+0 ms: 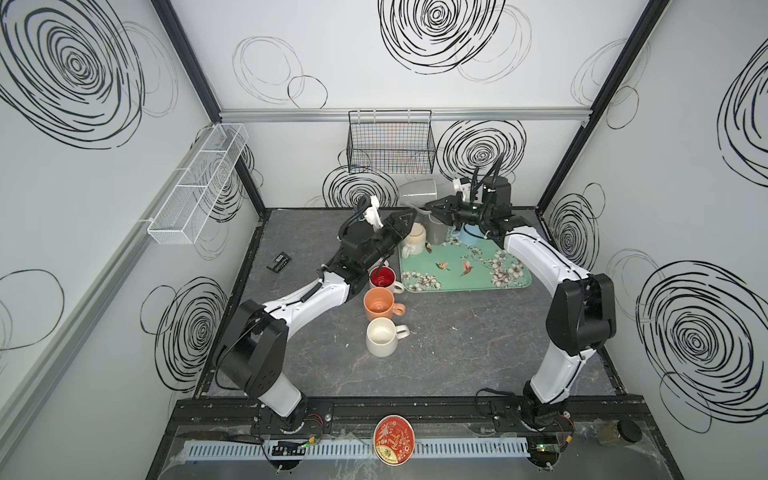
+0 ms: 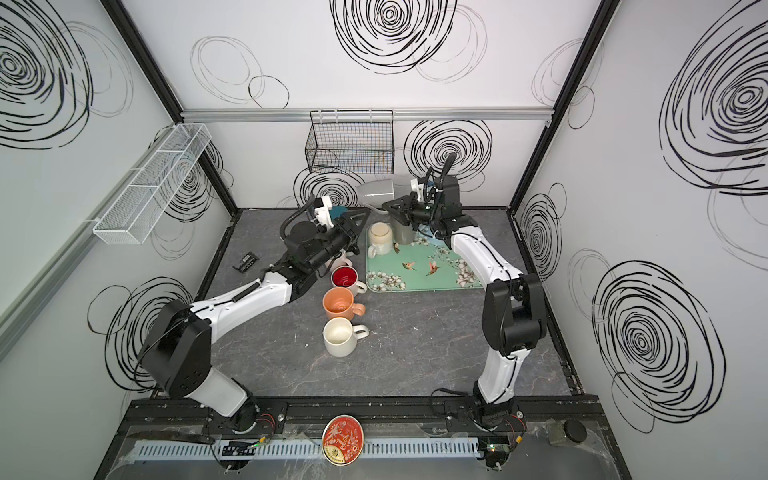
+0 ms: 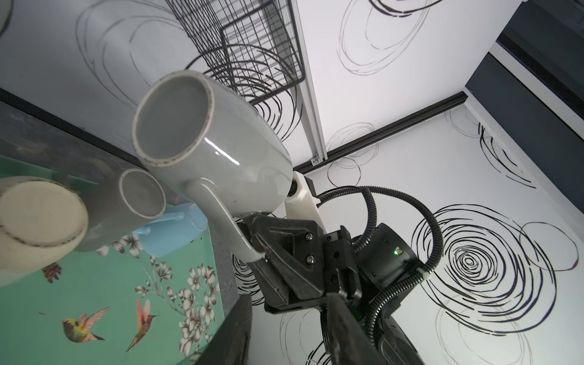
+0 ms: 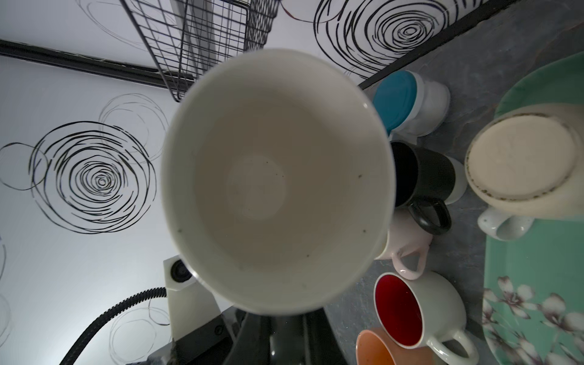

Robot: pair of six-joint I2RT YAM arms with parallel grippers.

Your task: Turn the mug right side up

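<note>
My right gripper should keep tipping downward, as the grey mug's opening [image 4: 276, 182] faces its wrist, until the grey mug stands upright beside the pink mug [image 4: 406, 234].
The grey mug [image 1: 417, 192] hangs in the air at the back of the table, lying on its side above the tray. My right gripper [image 1: 430, 208] is shut on the mug's handle [image 3: 221, 215]. In the right wrist view the mug's pale inside [image 4: 275, 180] faces the camera and hides most of the jaws. In the left wrist view the mug's foot ring [image 3: 172, 121] faces the camera. My left gripper [image 1: 409, 222] sits just left of and in front of the mug. It is open, and only wall shows between its fingers [image 3: 234, 331].
A green flowered tray [image 1: 478, 274] carries an upside-down cream mug [image 1: 415, 239], an upside-down grey cup [image 1: 436, 230] and a blue mug [image 1: 469, 237]. Red-lined [image 1: 382, 277], orange [image 1: 379, 305] and cream [image 1: 381, 336] mugs stand upright in a row. A wire basket [image 1: 390, 145] hangs on the back wall.
</note>
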